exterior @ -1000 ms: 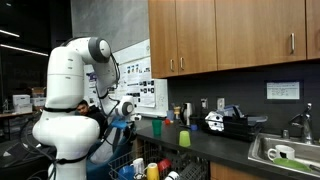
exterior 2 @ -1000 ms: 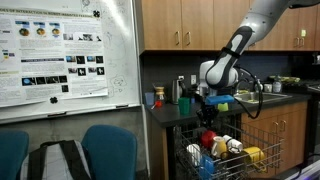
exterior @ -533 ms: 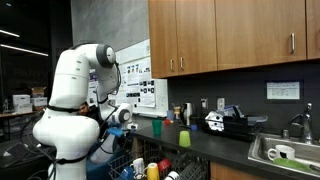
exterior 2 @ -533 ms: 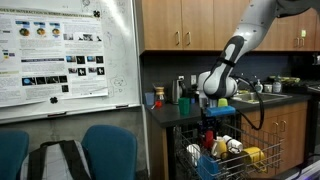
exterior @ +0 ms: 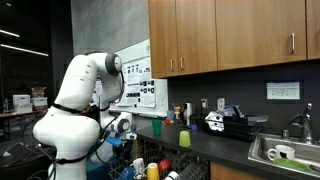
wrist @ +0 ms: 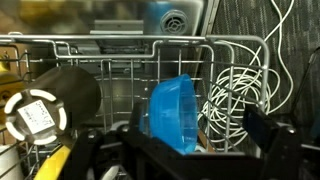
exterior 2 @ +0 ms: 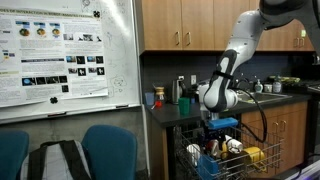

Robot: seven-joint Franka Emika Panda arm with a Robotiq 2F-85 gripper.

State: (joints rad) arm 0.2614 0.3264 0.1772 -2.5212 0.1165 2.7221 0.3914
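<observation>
My open fingers are set across the narrow way of the upright blue bowl (wrist: 174,114). I should keep lowering them until they straddle its side (wrist: 186,96), then close my gripper.
A blue translucent bowl (wrist: 172,112) stands on its edge in the wire dish rack (wrist: 120,50) in the wrist view. My gripper (wrist: 175,140) is right over it, and its dark fingers (wrist: 264,128) are spread wide on either side with a gap to the bowl. In both exterior views the arm reaches down into the rack (exterior 2: 256,136), with the gripper (exterior 2: 222,128) (exterior: 127,141) just inside its top. A bit of blue shows at the hand, part of the gripper itself.
In the rack lie a black cup with a white label (wrist: 58,100) and a yellow item (wrist: 52,165); a white coil (wrist: 236,98) lies on the floor outside it. A counter with a green cup (exterior: 184,138) and a sink (exterior: 262,152) runs behind. Blue chairs (exterior 2: 105,150) stand beside the rack.
The arm has come down empty towards the blue bowl, which was already in the rack. The fingers are spread apart and not yet holding the bowl, which rests in the rack.
</observation>
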